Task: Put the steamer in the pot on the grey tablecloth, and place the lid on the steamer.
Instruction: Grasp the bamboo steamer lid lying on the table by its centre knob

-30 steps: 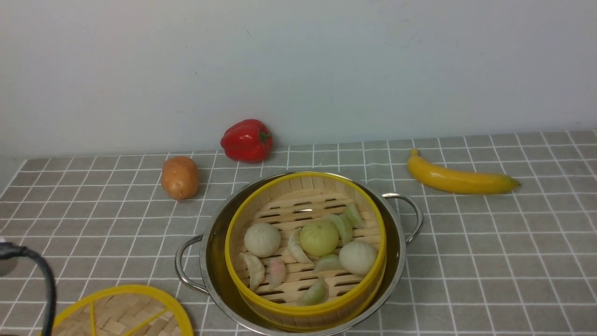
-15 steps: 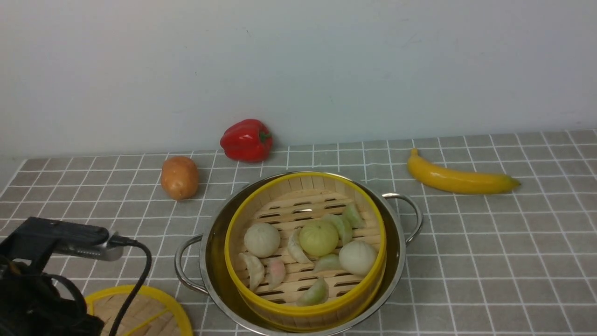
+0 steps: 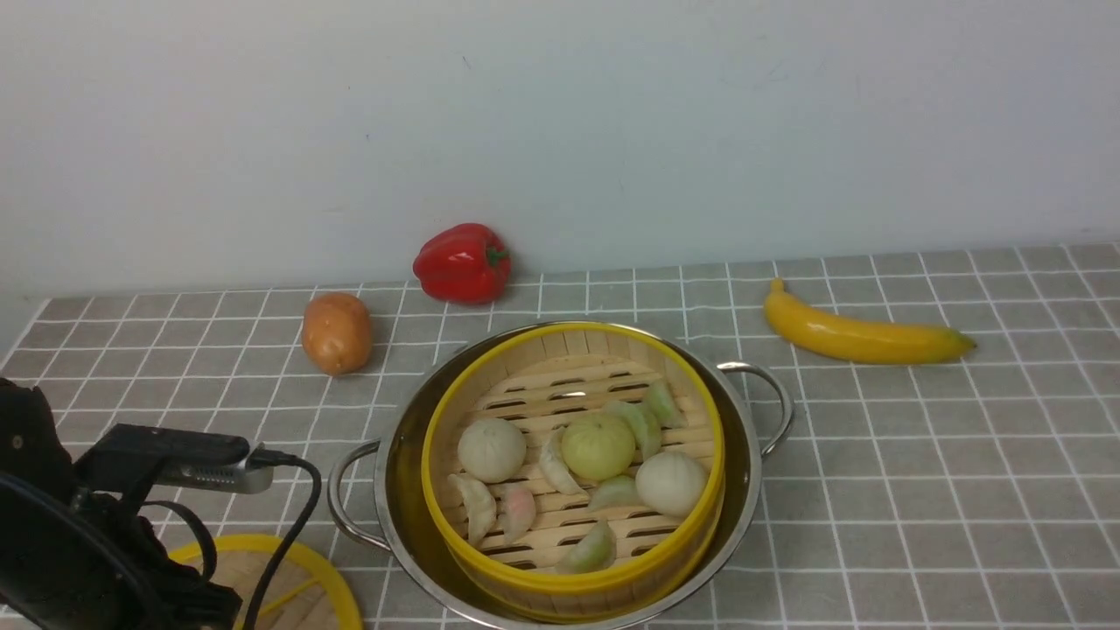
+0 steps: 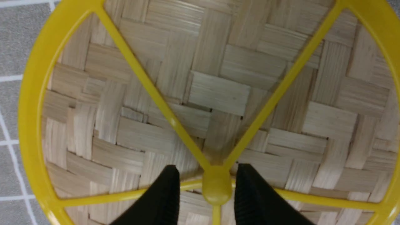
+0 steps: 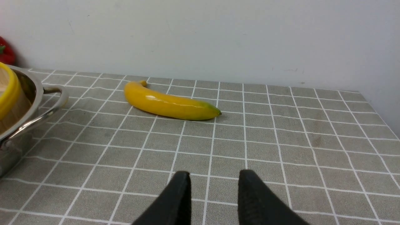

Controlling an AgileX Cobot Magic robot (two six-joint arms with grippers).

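The lid [image 3: 304,594] will settle flush and cover all the buns and dumplings [image 3: 598,446] when I lower it, since they sit below the steamer's rim.
The steamer [image 3: 525,577], a yellow-rimmed bamboo basket with buns and dumplings, sits inside the shiny pot [image 3: 398,490] on the grey tablecloth [image 3: 919,455]. The lid [image 3: 302,564] lies flat on the cloth at the near left, partly hidden by my left arm [image 3: 87,542]. In the left wrist view my left gripper [image 4: 208,170] is open just above the lid [image 4: 218,93], its fingers on either side of the yellow centre hub [image 4: 216,186] and not closed on it. My right gripper [image 5: 214,175] is open and empty over bare cloth, right of the pot [image 5: 18,125].
A banana [image 3: 862,337] lies at the back right, also in the right wrist view [image 5: 168,103]. A red pepper [image 3: 462,262] and a potato [image 3: 337,332] sit at the back left by the wall. A black cable [image 3: 293,516] hangs from the left wrist.
My left arm has come in from the lower left and moved over the lid, covering more of it. The steamer, pot and other things have not moved.
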